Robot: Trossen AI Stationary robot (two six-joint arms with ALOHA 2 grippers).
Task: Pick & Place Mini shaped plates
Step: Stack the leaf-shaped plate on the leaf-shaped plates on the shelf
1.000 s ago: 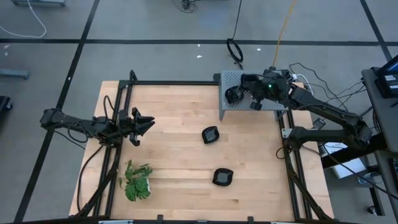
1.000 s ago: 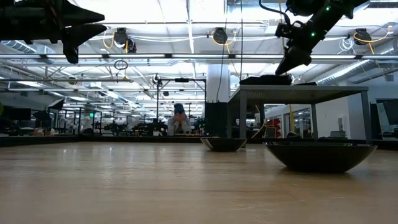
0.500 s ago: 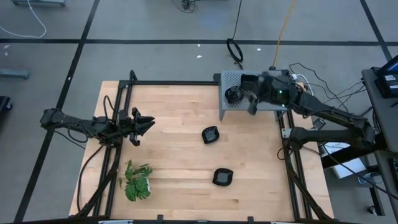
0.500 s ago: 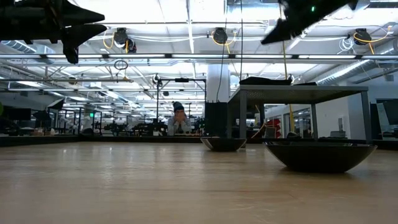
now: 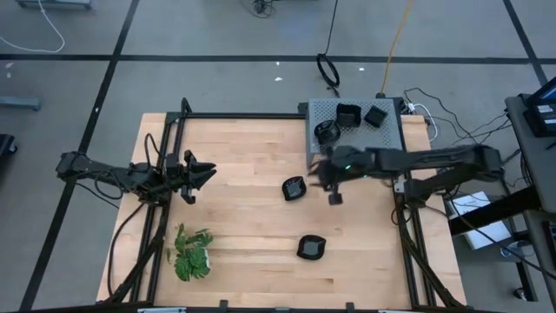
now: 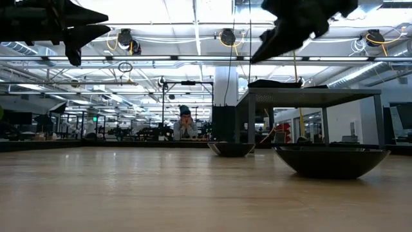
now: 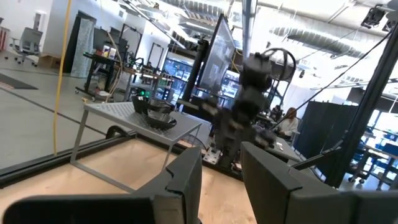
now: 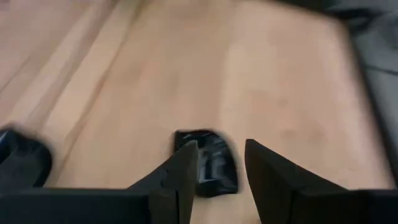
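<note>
The middle plate (image 5: 294, 188) is in line with the open fingers and clear of the front plate. My right gripper should go on moving down until the fingers are on both sides of its rim (image 5: 301, 194).
Two mini shaped plates, black and glossy, rest flat on the wooden table: one near the middle (image 5: 294, 188), one nearer the front (image 5: 311, 247). Three more (image 5: 348, 115) sit on top of the grey perforated stand (image 5: 393, 137) at the far right. My right gripper (image 5: 316, 176) hovers open above the table, just right of the middle plate (image 8: 208, 163), which shows beyond its fingers. My left gripper (image 5: 207, 172) waits open in the air over the table's left side, with nothing between its fingers (image 7: 186, 180).
A green leafy plant (image 5: 192, 254) stands at the near left. Black frame rails (image 5: 165, 139) run along the table's left and right sides. Bare wood lies between the two arms. A person (image 6: 185, 122) sits in the room far behind the table.
My right gripper has swung off the grey stand toward the table's near and left side, sinking a little and tipping downward. It now hangs beside the middle plate. The plates on the stand, which the arm covered before, show now.
</note>
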